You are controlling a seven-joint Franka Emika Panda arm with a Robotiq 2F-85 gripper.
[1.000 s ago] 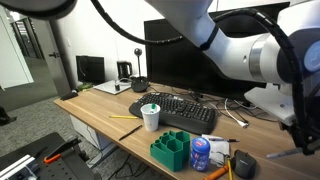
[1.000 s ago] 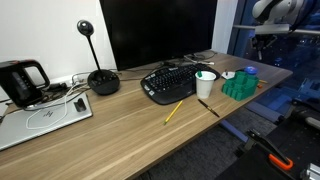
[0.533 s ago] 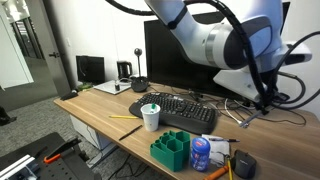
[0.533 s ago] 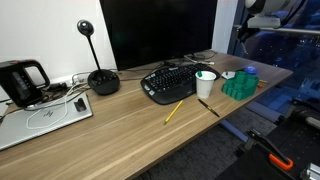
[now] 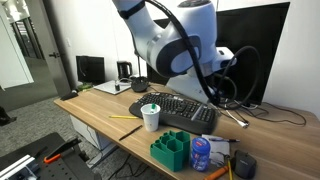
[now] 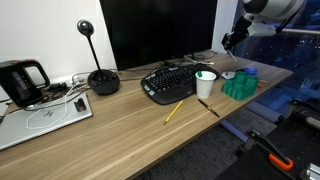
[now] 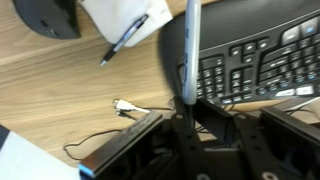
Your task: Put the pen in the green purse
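Observation:
The pen [image 7: 192,50] in my gripper is hanging by the end of the keyboard, behind the green pen holder. I should swing back toward the front edge of the desk and let the pen down into the pen holder [image 5: 171,149].
A yellow pencil [image 5: 125,117] lies flat on the wooden desk, in front of the keyboard [image 5: 182,110] and beside the paper cup [image 5: 150,117]; it also shows in an exterior view [image 6: 174,111]. The dark green pen holder stands near the desk edge, and shows in an exterior view [image 6: 238,86] past the cup [image 6: 205,84]. My gripper [image 6: 228,42] hangs high above the desk behind the keyboard, holding a blue-and-white pen. In the wrist view the gripper [image 7: 190,110] is dark; its two jaws show at the bottom, with the held pen between them. The held pen shows in the wrist view; the green pen holder is out of it.
A blue-and-white tub [image 5: 201,153] and orange-handled tools [image 5: 222,168] sit by the green pen holder. A dark pen [image 6: 209,108] lies by the cup. A monitor [image 6: 158,35], desk microphone [image 6: 101,80], kettle [image 6: 20,82] and laptop [image 6: 45,118] line the back.
The arm has swung a long way across the scene, from the desk's end to above the area behind the keyboard. Nothing on the desk has moved.

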